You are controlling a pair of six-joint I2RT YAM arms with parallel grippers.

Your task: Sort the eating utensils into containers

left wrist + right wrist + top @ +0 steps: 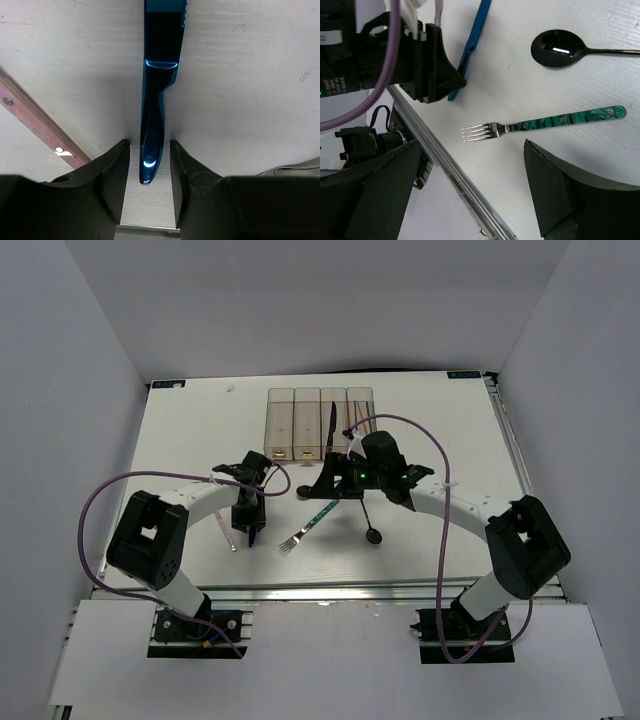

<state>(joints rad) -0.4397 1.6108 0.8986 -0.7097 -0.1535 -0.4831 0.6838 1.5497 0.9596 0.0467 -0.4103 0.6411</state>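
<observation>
My left gripper is above the blue knife, which lies far from the black knife's container point(328, 404). My right gripper should take the blue knife over and put it there.
A blue knife point(159, 85) lies flat on the white table point(250, 75). Its handle end sits between my left gripper's point(149, 146) fingers, with a gap on each side, so the jaws are open and touch nothing. In the right wrist view, a teal-handled fork point(545, 122) and a black spoon point(555, 50) lie beyond my right gripper point(470, 185), which hangs wide open and empty above the table. The containers point(320, 425) stand in a row at the back. One holds a black knife point(328, 425) and the rightmost holds chopsticks point(355, 425). A pink-handled fork point(35, 125) lies left of the blue knife.
The table's near metal rail point(445, 165) runs just below the teal fork's tines. My left gripper point(430, 65) shows close to my right one, over the blue knife point(472, 45). White walls enclose the table on three sides.
</observation>
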